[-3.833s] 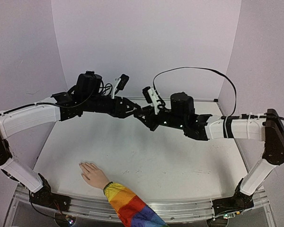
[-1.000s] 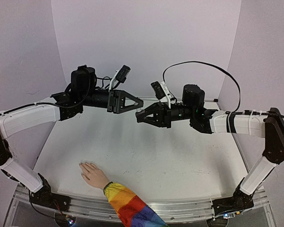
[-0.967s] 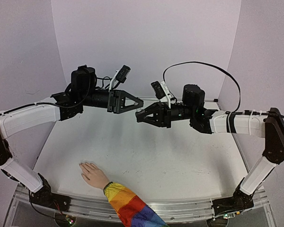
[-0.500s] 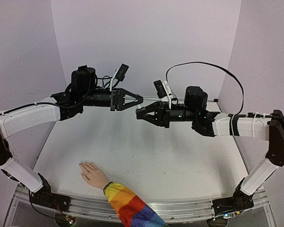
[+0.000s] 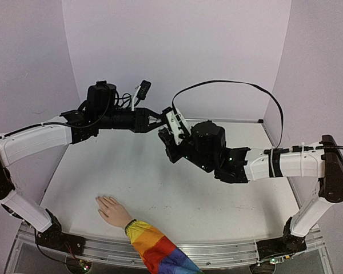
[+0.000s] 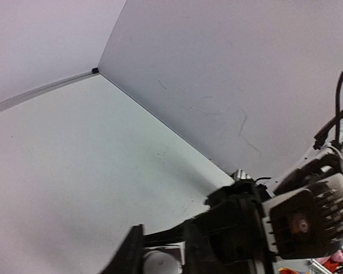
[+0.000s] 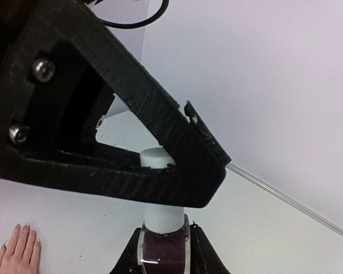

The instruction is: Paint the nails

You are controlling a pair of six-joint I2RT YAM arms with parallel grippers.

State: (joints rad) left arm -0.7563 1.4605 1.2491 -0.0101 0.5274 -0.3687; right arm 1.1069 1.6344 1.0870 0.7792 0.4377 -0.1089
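The white cap (image 7: 164,218) is on and my right gripper is twisted far round, so my left gripper should open to let me turn the bottle (image 7: 164,250) back for a new twist.
My right gripper (image 5: 164,137) is shut on a small dark purple polish bottle (image 7: 163,254) and holds it upright above the table's middle back. The bottle's white cap (image 7: 162,200) stands between the fingers of my left gripper (image 5: 154,121), which reaches in from the left. In the left wrist view (image 6: 163,258) its fingers (image 6: 131,251) sit on either side of the cap (image 6: 159,265). The pale beige hand (image 5: 111,209) lies flat at the front left, with a rainbow-striped sleeve (image 5: 154,249). Its nails (image 7: 19,226) look pale and tiny.
The white table (image 5: 206,194) is walled by pale lilac panels at the back and sides. A black cable (image 5: 228,83) arcs above the right arm. A metal rail (image 5: 217,254) runs along the near edge.
The right gripper has turned with the bottle at the left gripper, its wrist swinging left and toward the front. The two were already together at the cap; the left fingers are around it now.
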